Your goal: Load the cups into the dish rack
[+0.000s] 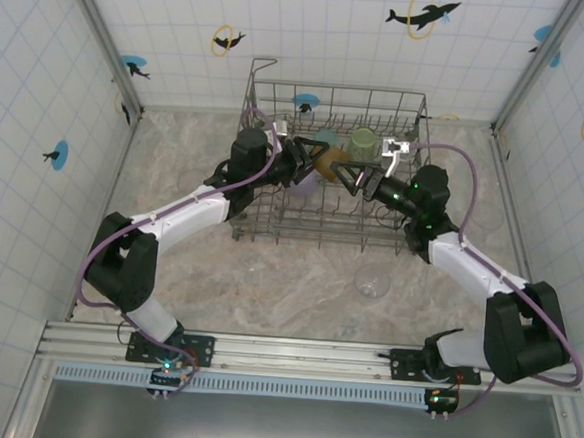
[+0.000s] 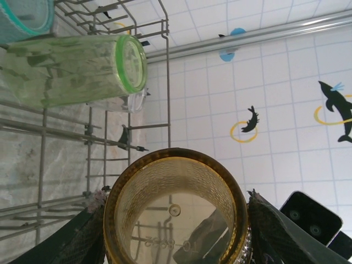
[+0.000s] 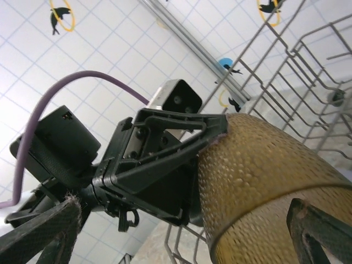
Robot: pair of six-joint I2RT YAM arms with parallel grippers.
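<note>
My left gripper is holding the cup's base, and the amber-brown cup's opening [image 3: 283, 234] faces my right gripper, so next my left gripper turns the cup opening down and lowers it next to the lime green cup.
An amber-brown cup [image 1: 328, 161] hangs over the middle of the dish rack [image 1: 256, 232]. My left gripper [image 1: 313, 160] is shut on it, one finger [image 2: 275, 231] on each side of its base [image 2: 176, 209]. My right gripper [image 1: 351, 175] faces it from the right, jaws wide open around the cup's textured side [image 3: 264, 181], not pressing it. A lime green cup [image 1: 364, 139] stands in the rack, with a teal cup [image 2: 25, 19] beside it. A lavender cup [image 1: 304, 186] sits below my left gripper.
A clear cup [image 1: 373, 282] stands on the marble table in front of the rack, near my right arm. The rack's upright tines [image 3: 308, 82] and its tall far rim [image 2: 165, 55] are below both grippers. Tiled walls enclose the table on three sides.
</note>
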